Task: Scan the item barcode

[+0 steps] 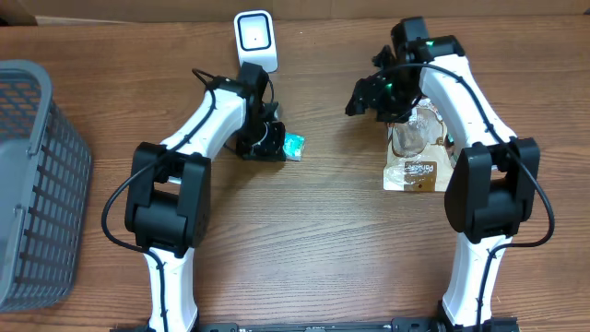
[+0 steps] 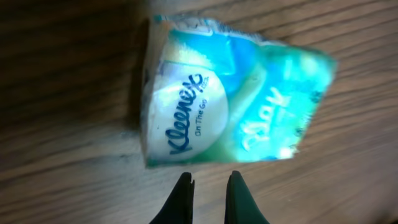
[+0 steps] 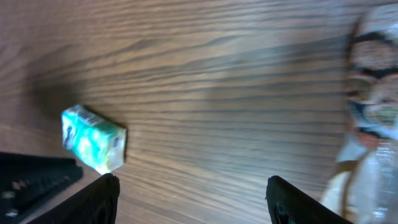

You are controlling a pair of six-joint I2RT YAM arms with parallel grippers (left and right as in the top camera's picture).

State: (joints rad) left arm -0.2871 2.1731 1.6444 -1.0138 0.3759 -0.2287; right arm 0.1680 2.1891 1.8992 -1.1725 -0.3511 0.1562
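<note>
Next, my left gripper moves away to the left because it crowds the spot beside the tissue pack [image 1: 293, 146]. It needs to do so before my right gripper takes the pack to the barcode scanner [image 1: 255, 40].
A small green and blue Kleenex tissue pack [image 1: 293, 146] lies flat on the wooden table, below the white barcode scanner [image 1: 254, 39]. My left gripper [image 1: 275, 148] rests just left of the pack, shut with nothing in it. In the left wrist view the pack [image 2: 230, 106] lies just beyond the left gripper [image 2: 210, 180], not touching its tips. My right gripper [image 1: 364, 97] hovers at the right, open and empty. In the right wrist view the pack [image 3: 93, 138] sits at the far left, beyond the wide-spread right gripper [image 3: 193, 190].
A grey mesh basket [image 1: 37, 184] stands at the left edge. A white and brown bag with a clear window lies beneath the right arm, blurred at the right edge of the right wrist view [image 3: 373, 93].
</note>
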